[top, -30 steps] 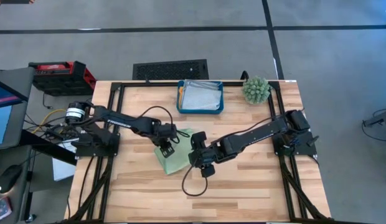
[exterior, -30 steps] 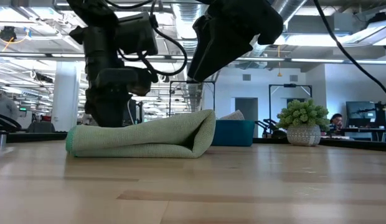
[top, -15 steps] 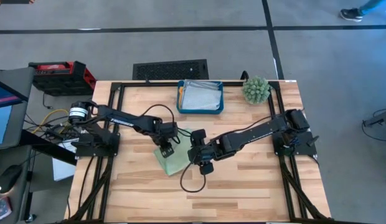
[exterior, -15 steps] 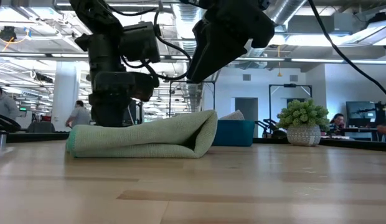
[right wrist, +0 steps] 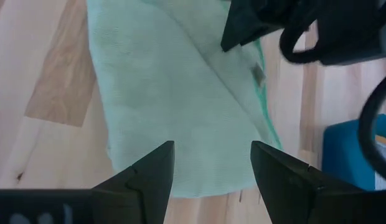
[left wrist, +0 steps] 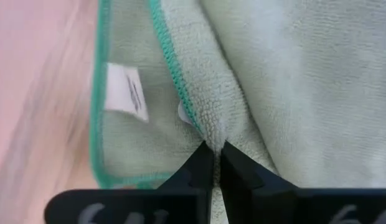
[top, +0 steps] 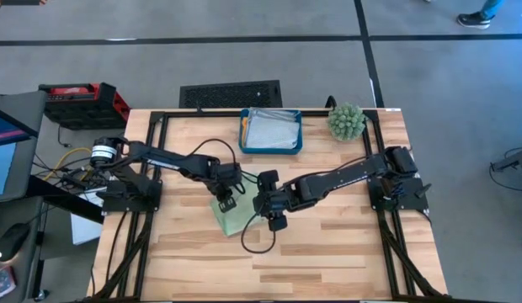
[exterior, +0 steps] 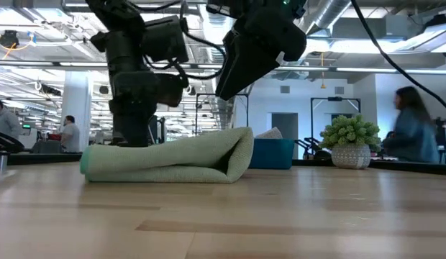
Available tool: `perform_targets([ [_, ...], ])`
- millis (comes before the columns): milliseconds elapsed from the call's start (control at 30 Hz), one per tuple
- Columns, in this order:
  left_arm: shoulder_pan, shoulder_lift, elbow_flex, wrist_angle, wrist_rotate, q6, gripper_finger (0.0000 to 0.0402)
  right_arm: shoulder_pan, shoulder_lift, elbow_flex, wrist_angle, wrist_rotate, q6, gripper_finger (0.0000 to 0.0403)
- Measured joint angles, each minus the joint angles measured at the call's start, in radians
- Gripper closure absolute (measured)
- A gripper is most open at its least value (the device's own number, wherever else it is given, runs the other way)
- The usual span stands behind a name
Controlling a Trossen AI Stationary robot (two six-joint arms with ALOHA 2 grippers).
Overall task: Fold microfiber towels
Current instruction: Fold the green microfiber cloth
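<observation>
The towel's upper hem (left wrist: 171, 59) slants from its lower hem, so my left gripper should open and take the upper layer's near edge to straighten it.
A light green microfiber towel (top: 233, 220) lies folded over on the wooden table (top: 345, 252); its rounded fold (exterior: 241, 151) faces right in the low view. It has a teal hem and a white label (left wrist: 127, 93). My left gripper (left wrist: 216, 149) is down at the towel's far-left part, shut on the cloth. My right gripper (right wrist: 211, 174) hangs open above the towel's right end (right wrist: 180, 162), touching nothing. Pale grey-blue towels lie in a teal tray (top: 244, 135). My left gripper pinches a small raised ridge of the towel's upper layer (left wrist: 211, 127) between its two fingers, right beside the teal hem. The fingers come steeply from above. The towel stays flat on the table, and the cloth puckers toward the fingertips.
The teal tray stands at the far edge, with a spiky green plant (top: 346, 120) to its right. A black cable loop (top: 254, 244) hangs below my right arm over the table. Bare wood lies near and to the right. A person (exterior: 410, 129) walks in the room behind.
My left gripper has shut on the towel's upper layer and rolled a little about its own line. My right gripper has drifted slightly toward the table's far-left, staying open above the towel. The towel lies much as before.
</observation>
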Motion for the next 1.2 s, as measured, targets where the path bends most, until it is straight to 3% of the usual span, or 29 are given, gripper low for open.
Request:
perform_targets([
  [233,0.006,-0.007,0.086,-0.136,-0.084,0.066,0.0398,-0.001,0.0,0.0,-0.001,0.0,0.0,0.0168],
  [700,0.048,-0.007,0.089,-0.121,-0.272,0.114,0.0383,-0.001,0.0,0.0,-0.001,0.0,0.0,0.0168],
  [1067,0.048,-0.007,0.089,-0.085,-0.31,0.177,0.0298,-0.001,0.0,0.0,0.002,0.0,0.0,0.0168],
  [1200,0.048,-0.007,0.089,-0.087,-0.221,0.145,0.0273,-0.001,0.0,0.0,0.002,0.0,0.0,0.0168],
])
